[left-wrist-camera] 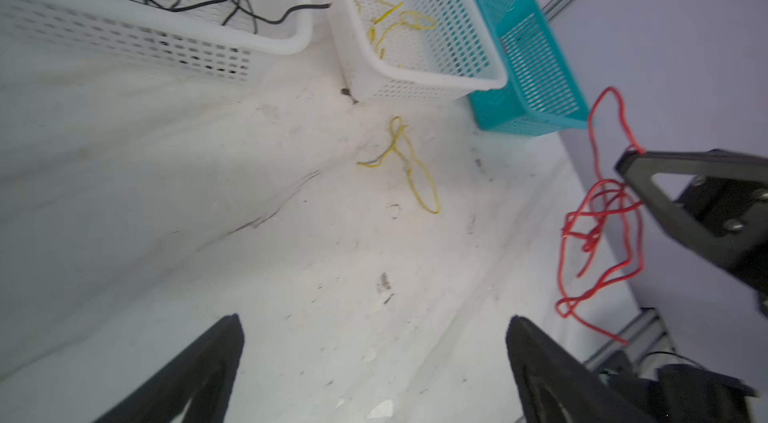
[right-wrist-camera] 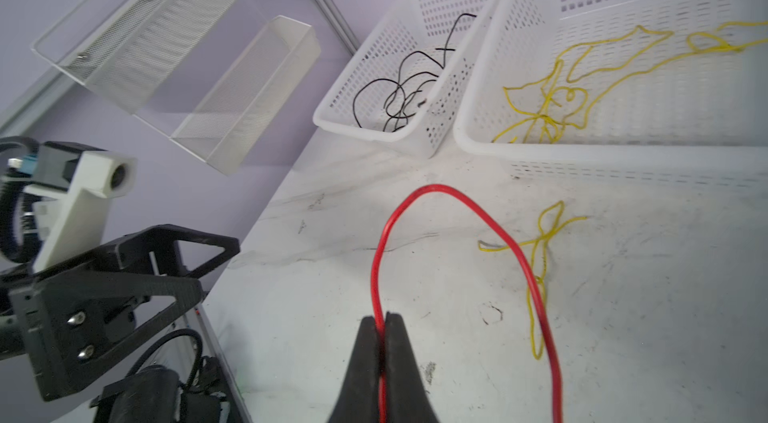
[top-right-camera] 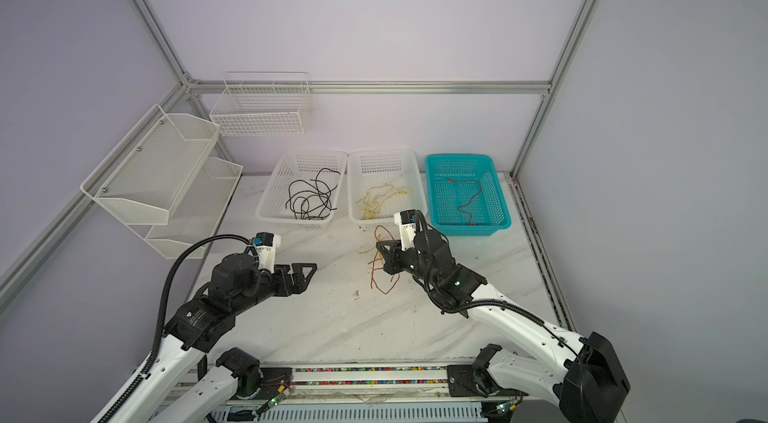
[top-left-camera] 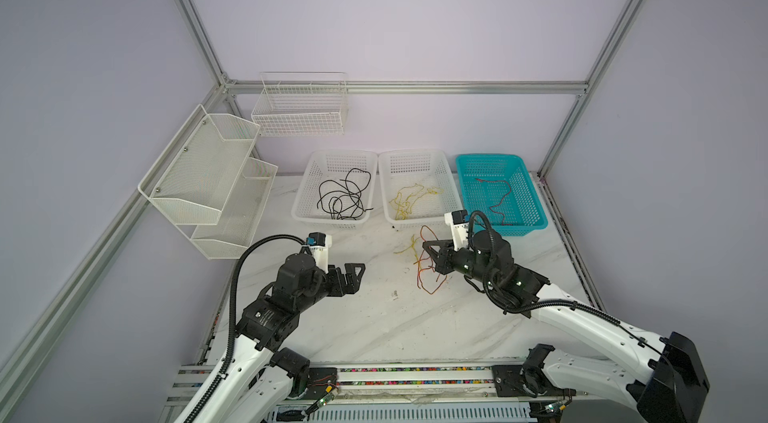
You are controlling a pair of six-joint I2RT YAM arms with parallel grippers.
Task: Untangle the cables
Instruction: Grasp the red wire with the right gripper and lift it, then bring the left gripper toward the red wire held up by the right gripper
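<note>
The red cable droops in tangled loops under the robot's right gripper, so next the left gripper grabs a low hanging piece of the cable and draws it away from the tangle.
My right gripper is shut on a red cable. That cable arches up from the jaws and hangs in loose loops above the white table. A short yellow cable lies on the table beside and partly under the red loops. My left gripper hovers open and empty to the left of them. Black cables, yellow cables and one red cable lie in separate baskets at the back.
Two white baskets and a teal basket stand in a row along the back of the table. A two-tier mesh rack hangs on the left wall and a wire basket on the back wall.
</note>
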